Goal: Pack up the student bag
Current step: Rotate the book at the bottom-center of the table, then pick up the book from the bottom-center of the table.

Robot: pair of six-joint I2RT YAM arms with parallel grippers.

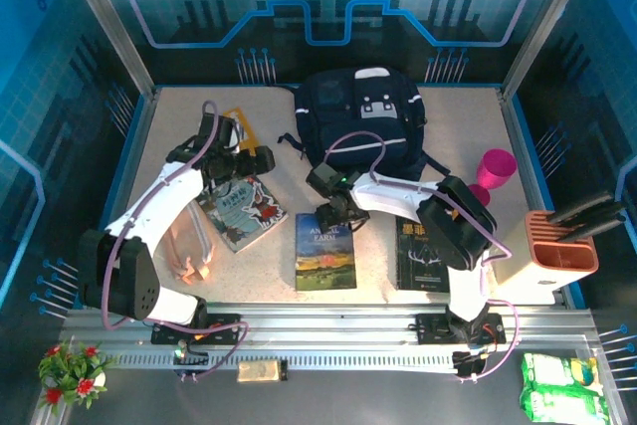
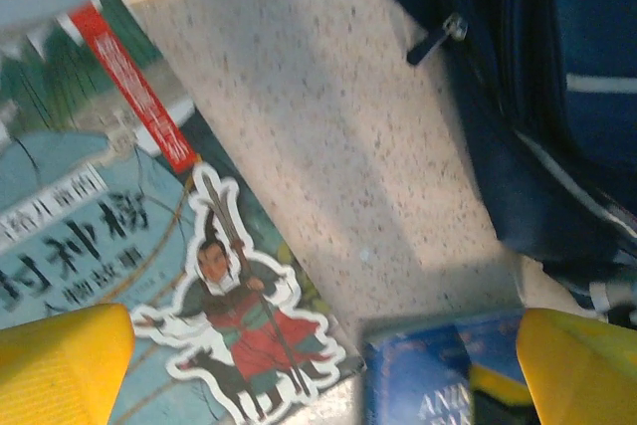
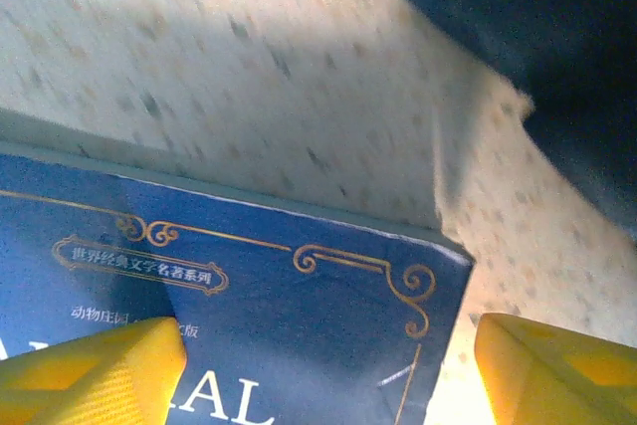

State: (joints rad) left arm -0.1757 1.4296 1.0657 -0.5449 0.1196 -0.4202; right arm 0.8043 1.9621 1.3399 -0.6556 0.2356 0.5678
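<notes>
Only the corner of the flat blue book (image 3: 460, 258) is between my right gripper's fingers, so my left gripper should grab the book by its spine (image 1: 297, 252) before packing it.
The student bag (image 1: 363, 121), dark navy with grey-white patches, lies at the back middle of the table; its side and a zip pull show in the left wrist view (image 2: 557, 97). My right gripper (image 1: 333, 214) hovers open over the top edge of a blue book (image 1: 325, 251). Its yellow fingers straddle that book's upper right corner (image 3: 249, 296), one over the cover and one over bare table, right gripper (image 3: 328, 370). My left gripper (image 1: 244, 161) stands open above an illustrated book (image 1: 242, 211), with nothing between its fingers (image 2: 323, 365). The warrior cover (image 2: 119, 246) lies below it.
A dark book (image 1: 418, 256) lies partly under the right arm. A pink cup (image 1: 493, 171) and an orange-and-white knife block (image 1: 557, 251) stand at the right. A white book with an orange-yellow band (image 1: 239, 124) lies at the back left. The bag's dark edge (image 3: 537, 27) is close to the right gripper.
</notes>
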